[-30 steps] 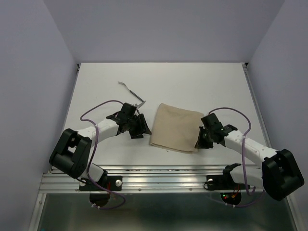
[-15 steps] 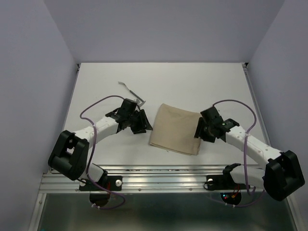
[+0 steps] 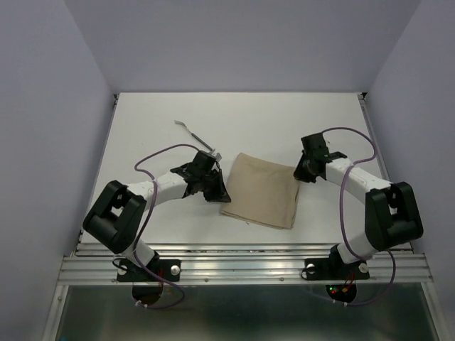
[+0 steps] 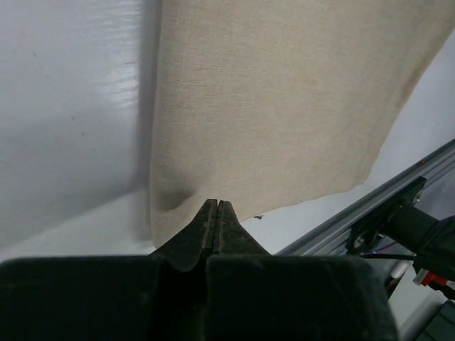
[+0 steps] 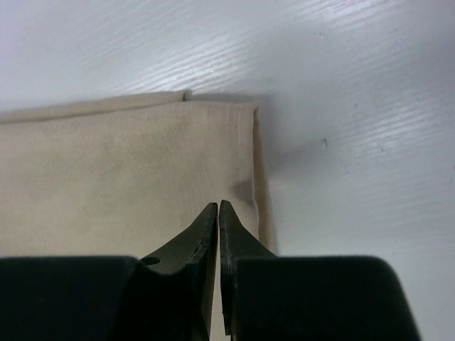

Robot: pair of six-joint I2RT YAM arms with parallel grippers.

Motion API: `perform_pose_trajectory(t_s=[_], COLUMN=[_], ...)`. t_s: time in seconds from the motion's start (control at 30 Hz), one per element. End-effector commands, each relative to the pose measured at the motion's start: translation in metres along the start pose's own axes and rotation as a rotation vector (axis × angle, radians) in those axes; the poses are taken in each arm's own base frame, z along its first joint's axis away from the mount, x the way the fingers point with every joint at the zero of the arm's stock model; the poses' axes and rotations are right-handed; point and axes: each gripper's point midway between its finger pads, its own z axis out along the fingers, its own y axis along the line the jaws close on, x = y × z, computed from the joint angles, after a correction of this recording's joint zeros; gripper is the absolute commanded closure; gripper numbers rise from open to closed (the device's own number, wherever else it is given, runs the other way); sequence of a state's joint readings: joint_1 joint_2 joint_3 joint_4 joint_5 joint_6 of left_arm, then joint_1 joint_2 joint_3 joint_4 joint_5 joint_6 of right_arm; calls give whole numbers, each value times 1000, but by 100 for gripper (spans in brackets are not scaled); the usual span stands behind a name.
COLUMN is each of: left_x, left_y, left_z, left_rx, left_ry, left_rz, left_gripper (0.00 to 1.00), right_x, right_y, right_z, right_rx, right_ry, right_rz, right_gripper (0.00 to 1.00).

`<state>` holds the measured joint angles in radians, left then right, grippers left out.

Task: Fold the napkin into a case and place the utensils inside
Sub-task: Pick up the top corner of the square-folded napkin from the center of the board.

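Note:
My left gripper needs to stay shut, push on the napkin's near left corner and square up the napkin with my right gripper, because the napkin's near edge (image 3: 256, 222) is at a slant to the bar.
The beige napkin (image 3: 261, 192) lies folded into a rectangle in the middle of the white table. My left gripper (image 3: 219, 193) is at its near-left corner. In the left wrist view the jaws (image 4: 215, 204) are shut with their tips pressed into the napkin (image 4: 284, 106), and a small dimple shows beside them. My right gripper (image 3: 301, 175) is at the far-right corner. Its jaws (image 5: 218, 204) are closed to a hairline on the napkin (image 5: 128, 163), just inside the cloth's edge. A slim silvery utensil lies on the table behind the left gripper, apart from the cloth.
An aluminium rail (image 3: 242, 263) runs along the table's near edge and also shows as a rail (image 4: 370, 206) in the left wrist view. Purple cables (image 3: 160, 153) loop over both arms. Pale walls close in the table on three sides.
My left gripper moved right to the napkin's near-left corner and shut. The right arm swung from the near-right corner to the far-right corner, opening on the way and closing there.

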<state>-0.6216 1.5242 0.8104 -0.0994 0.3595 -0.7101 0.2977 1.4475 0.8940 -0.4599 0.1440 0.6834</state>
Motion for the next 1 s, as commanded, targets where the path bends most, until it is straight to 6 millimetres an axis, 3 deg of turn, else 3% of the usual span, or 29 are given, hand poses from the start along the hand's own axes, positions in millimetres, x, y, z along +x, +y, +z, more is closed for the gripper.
perform_pose_trajectory(t_s=[0.0, 0.17, 0.3, 0.4, 0.47, 0.53, 0.67, 0.77, 0.83, 0.87, 0.9, 0.97], left_x=[14, 33, 50, 56, 51, 41, -7, -44, -75, -88, -108, -124], left_y=[8, 10, 3, -8, -21, -34, -65, -64, -71, -58, -68, -57], left_z=[10, 19, 22, 18, 11, 3, -15, -19, -23, -16, -19, -3], left_rx=[9, 2, 17, 42, 76, 100, 103, 87, 90, 60, 74, 24], left_ry=[38, 85, 117, 123, 104, 77, -32, -87, -137, -135, -166, -151], left_rz=[28, 31, 26, 27, 35, 51, 104, 97, 92, 73, 82, 85], left_gripper=[100, 100, 100, 100, 100, 100, 100, 100, 100, 100, 100, 100], right_x=[-32, -36, -43, -53, -67, -83, -100, -99, -95, -90, -88, -83], right_y=[14, 4, -1, 1, 15, 36, 77, 93, 96, 100, 99, 95], right_z=[19, 53, 68, 70, 65, 56, 36, 25, 23, 21, 20, 20], right_rx=[-46, 34, 92, 98, 56, -23, -197, -278, -296, -306, -303, -289], right_ry=[-54, -48, -61, -81, -109, -137, -149, -127, -110, -93, -85, -71], right_rz=[-6, -47, -79, -113, -140, -167, -197, -171, -153, -141, -132, -109], right_gripper=[91, 92, 92, 93, 93, 93, 92, 92, 92, 92, 92, 92])
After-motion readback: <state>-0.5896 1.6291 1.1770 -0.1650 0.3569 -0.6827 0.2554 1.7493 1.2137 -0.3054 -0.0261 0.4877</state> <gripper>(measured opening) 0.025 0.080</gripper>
